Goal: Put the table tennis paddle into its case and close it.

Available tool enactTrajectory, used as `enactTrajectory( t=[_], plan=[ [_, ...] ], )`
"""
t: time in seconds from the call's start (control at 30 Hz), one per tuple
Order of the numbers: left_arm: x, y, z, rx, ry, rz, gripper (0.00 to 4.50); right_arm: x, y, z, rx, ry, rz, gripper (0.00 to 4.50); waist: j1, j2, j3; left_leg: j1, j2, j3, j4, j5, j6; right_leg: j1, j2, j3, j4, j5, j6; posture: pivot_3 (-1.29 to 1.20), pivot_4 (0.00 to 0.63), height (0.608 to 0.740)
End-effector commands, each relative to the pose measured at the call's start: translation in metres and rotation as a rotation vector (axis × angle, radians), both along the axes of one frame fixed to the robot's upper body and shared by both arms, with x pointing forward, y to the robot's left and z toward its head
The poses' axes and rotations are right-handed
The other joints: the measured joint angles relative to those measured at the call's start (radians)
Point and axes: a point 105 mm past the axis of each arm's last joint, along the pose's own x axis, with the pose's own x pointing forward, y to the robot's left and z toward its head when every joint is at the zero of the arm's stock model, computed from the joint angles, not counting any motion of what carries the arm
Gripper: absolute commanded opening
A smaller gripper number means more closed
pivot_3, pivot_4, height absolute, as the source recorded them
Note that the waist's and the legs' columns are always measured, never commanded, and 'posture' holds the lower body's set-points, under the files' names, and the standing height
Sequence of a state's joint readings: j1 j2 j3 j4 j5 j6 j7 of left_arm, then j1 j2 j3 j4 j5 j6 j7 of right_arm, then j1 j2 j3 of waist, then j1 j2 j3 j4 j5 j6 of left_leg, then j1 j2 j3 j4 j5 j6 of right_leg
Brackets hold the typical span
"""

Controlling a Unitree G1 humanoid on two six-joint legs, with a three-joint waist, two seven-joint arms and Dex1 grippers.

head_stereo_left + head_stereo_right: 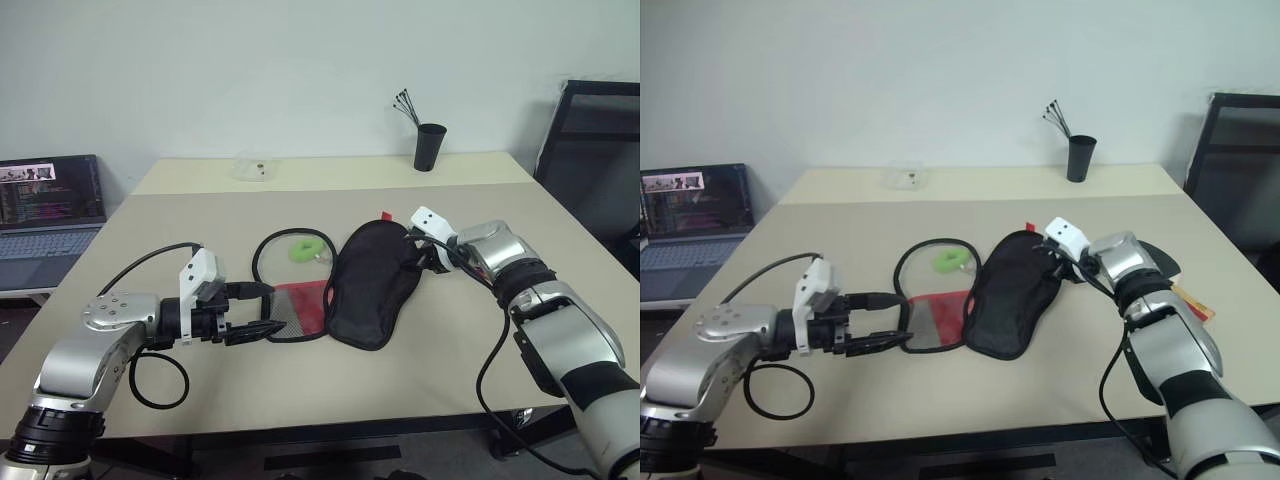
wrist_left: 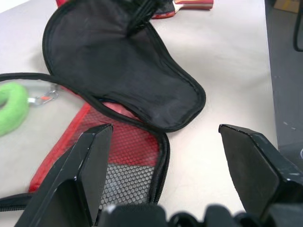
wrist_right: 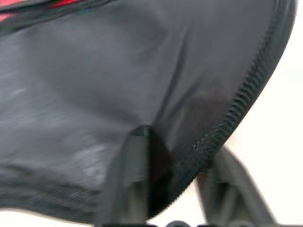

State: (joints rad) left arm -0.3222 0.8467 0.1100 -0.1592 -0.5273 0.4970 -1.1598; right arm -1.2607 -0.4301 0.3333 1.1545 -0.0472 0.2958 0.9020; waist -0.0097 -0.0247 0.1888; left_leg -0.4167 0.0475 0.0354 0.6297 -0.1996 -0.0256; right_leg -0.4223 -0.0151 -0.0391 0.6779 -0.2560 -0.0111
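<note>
The red side point(image 1: 304, 306) should leave the paddle in view through a clear window when I fold it over, because the green ring point(image 1: 306, 250) shows through the zipper loop.
The case lies opened flat at mid-table: its black flap point(image 1: 372, 283) is spread to the right, and the red mesh-pocket side point(image 1: 300, 308) sits to the left with the zipper rim looping beyond it. My left gripper point(image 1: 275, 308) is open and level just left of the red side, not touching it. My right gripper point(image 1: 412, 258) is at the black flap's far right rim. In the right wrist view its fingers point(image 3: 130, 189) stand apart astride that rim. The table tennis paddle point(image 1: 1188, 298) lies on the table under my right forearm, mostly hidden, with its red rim point(image 2: 191, 4) in the left wrist view.
A green ring point(image 1: 310, 248) lies inside the zipper loop. A black cup of sticks point(image 1: 430, 147) and a clear box point(image 1: 255, 165) stand at the far edge. There is a laptop point(image 1: 50, 205) on the left and a black chair point(image 1: 595, 150) on the right. A cable loop point(image 1: 160, 380) hangs by my left arm.
</note>
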Motion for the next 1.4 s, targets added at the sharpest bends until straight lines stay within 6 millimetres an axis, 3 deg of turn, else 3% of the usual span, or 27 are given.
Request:
enactTrajectory(
  t=[0.03,0.17,0.2,0.33,0.5,0.63,0.83,1.03,1.2,1.4],
  plan=[
    [0.001,-0.004,0.010,-0.001,-0.041,-0.021,3.91,0.010,-0.004,0.027,-0.010,-0.122,-0.024,2.97,0.000,0.000,0.000,0.000,0.000,0.000,0.000,0.000,0.000,0.000,0.000,0.000,0.000,0.000,0.000,0.00,0.150,0.740],
    [0.002,-0.007,0.009,-0.001,-0.041,-0.033,3.91,0.022,-0.025,0.053,-0.032,-0.301,-0.133,4.33,-0.001,0.000,0.000,0.000,0.000,0.000,0.000,0.000,0.000,0.000,0.000,0.001,0.000,0.000,0.000,0.00,0.150,0.740],
    [0.002,-0.008,0.009,-0.002,-0.041,-0.035,3.91,0.023,-0.028,0.058,-0.011,-0.323,-0.148,4.46,-0.001,0.000,0.000,0.000,0.000,0.000,0.000,0.000,0.000,-0.001,0.000,0.001,0.000,0.000,0.000,0.00,0.150,0.740],
    [0.003,-0.008,0.009,-0.003,-0.041,-0.038,3.91,0.013,-0.026,0.054,0.160,-0.233,-0.134,4.46,0.000,0.000,0.000,0.000,0.000,0.000,0.000,0.000,0.000,-0.001,0.000,0.002,0.000,0.000,0.000,0.00,0.150,0.740],
    [0.004,-0.008,0.009,-0.003,-0.045,-0.037,3.91,-0.026,-0.018,0.023,0.276,-0.099,-0.115,4.46,0.005,0.000,0.000,0.000,0.001,-0.001,0.000,0.000,0.000,0.000,-0.001,0.001,0.001,0.000,0.000,0.00,0.150,0.740],
    [0.006,-0.008,0.011,-0.014,-0.055,-0.038,3.91,-0.057,-0.015,0.000,0.363,-0.034,-0.212,4.46,0.006,0.001,0.000,0.000,0.001,-0.001,0.000,0.000,0.000,-0.001,-0.003,0.000,0.002,0.000,0.000,0.00,0.150,0.740],
    [0.012,-0.009,0.017,-0.029,-0.067,-0.048,3.91,-0.078,-0.014,-0.014,0.447,-0.023,-0.359,4.46,0.003,0.000,0.000,0.001,0.000,-0.001,0.001,0.000,-0.001,0.000,-0.002,0.000,0.002,0.000,0.000,0.00,0.150,0.740],
    [0.016,-0.010,0.018,-0.028,-0.072,-0.061,3.91,-0.090,0.004,-0.031,0.523,0.062,-0.397,4.46,0.003,0.000,0.000,0.001,0.000,0.000,0.000,0.000,0.000,0.000,0.001,0.000,0.001,0.000,0.000,0.00,0.150,0.740],
    [0.018,-0.009,0.020,-0.026,-0.077,-0.063,3.91,-0.089,0.011,-0.042,0.525,0.086,-0.408,4.46,0.003,0.000,0.000,0.001,0.000,0.000,0.000,0.000,0.000,0.000,0.001,0.001,0.001,0.000,0.000,0.00,0.150,0.740],
    [0.017,-0.007,0.020,-0.025,-0.081,-0.052,3.91,-0.088,0.026,-0.039,0.553,0.099,-0.375,4.46,0.002,0.000,0.000,0.001,0.000,0.000,0.000,0.000,0.000,0.000,0.001,0.000,0.001,0.000,0.000,0.00,0.150,0.740]
  ],
)
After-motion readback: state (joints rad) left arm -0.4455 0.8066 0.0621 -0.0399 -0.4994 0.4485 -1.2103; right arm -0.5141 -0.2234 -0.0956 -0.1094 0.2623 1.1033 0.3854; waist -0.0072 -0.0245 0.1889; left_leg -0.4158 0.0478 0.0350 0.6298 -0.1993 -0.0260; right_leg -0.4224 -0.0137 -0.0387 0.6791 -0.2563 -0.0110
